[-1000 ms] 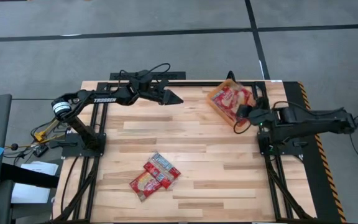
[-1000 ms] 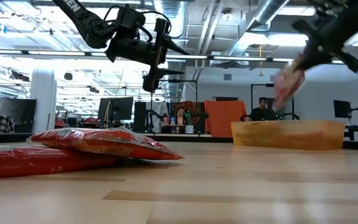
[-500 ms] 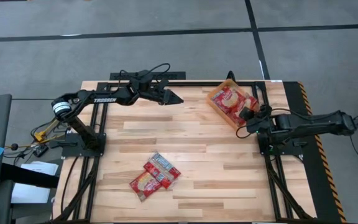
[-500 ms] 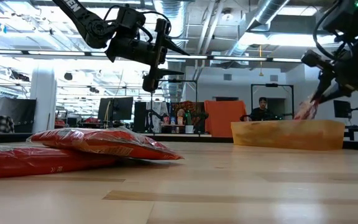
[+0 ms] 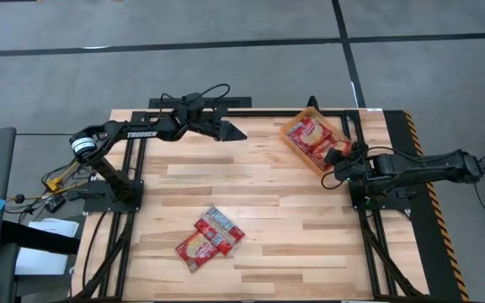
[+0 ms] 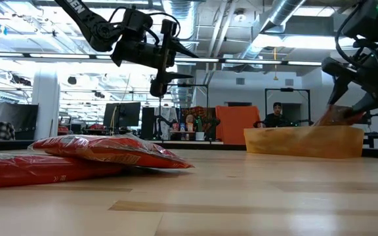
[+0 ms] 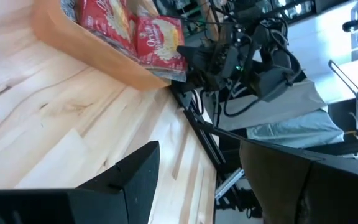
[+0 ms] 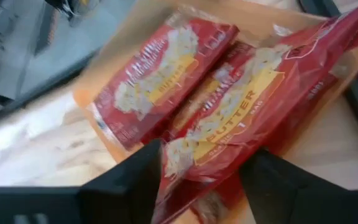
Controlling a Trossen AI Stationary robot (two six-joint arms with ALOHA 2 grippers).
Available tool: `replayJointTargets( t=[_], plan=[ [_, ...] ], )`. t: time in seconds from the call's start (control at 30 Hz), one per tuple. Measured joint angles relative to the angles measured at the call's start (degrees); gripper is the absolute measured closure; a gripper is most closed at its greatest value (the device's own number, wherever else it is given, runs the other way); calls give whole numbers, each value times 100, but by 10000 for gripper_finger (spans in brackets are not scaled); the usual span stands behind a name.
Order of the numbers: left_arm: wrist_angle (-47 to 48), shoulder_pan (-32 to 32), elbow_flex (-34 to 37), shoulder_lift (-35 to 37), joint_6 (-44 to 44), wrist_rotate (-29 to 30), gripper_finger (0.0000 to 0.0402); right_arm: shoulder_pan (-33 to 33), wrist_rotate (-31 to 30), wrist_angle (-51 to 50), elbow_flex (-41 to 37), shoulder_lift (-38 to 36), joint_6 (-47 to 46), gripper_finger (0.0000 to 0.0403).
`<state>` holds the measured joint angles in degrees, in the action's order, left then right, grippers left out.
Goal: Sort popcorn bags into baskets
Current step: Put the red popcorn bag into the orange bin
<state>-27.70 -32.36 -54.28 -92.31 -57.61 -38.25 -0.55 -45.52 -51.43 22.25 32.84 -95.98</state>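
Next, my right gripper presses that end (image 8: 188, 165) down flat with closed fingers, because the topmost bag (image 8: 253, 96) slants, with its near end propped on the orange basket's rim.
The orange basket (image 5: 290, 141) stands at the table's far right and holds red popcorn bags (image 8: 160, 81). The topmost bag (image 8: 253, 93) lies slanted on the others, its near end propped on the basket's rim (image 6: 336, 117). My right gripper (image 8: 197, 186) is open just above that end, one finger on each side of it. A small pile of popcorn bags (image 5: 209, 238) lies flat on the table near the front middle. My left gripper (image 5: 241, 133) hangs open and empty above the table's far middle, pointing toward the basket (image 7: 104, 56). My right gripper stands open around the near end of the topmost bag (image 8: 194, 165), coming from the table's right side and slanting down. I cannot tell whether a finger touches the bag. The bag rests on the other bags and the basket's rim.
Dark arm mounts and frame rails run along the table's left (image 5: 112, 189) and right (image 5: 373, 198) sides. The middle of the wooden table (image 5: 251, 185) is bare. A person (image 6: 277, 115) sits far behind the table in the low view.
My right gripper has gone down to the basket with a popcorn bag that hung below it, then opened and let go. The bag now lies slanted in the basket on the other bags. My left gripper has kept still.
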Motion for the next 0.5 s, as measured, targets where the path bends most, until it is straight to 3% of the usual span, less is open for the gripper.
replayJointTargets(
  t=[0.2,0.5],
  plan=[
    [2,-84,0,-2,14,-165,191,12,314,-184,170,4,214,161],
    [4,-212,0,-2,53,-207,191,1,377,-1035,1031,11,1187,198]
  ],
)
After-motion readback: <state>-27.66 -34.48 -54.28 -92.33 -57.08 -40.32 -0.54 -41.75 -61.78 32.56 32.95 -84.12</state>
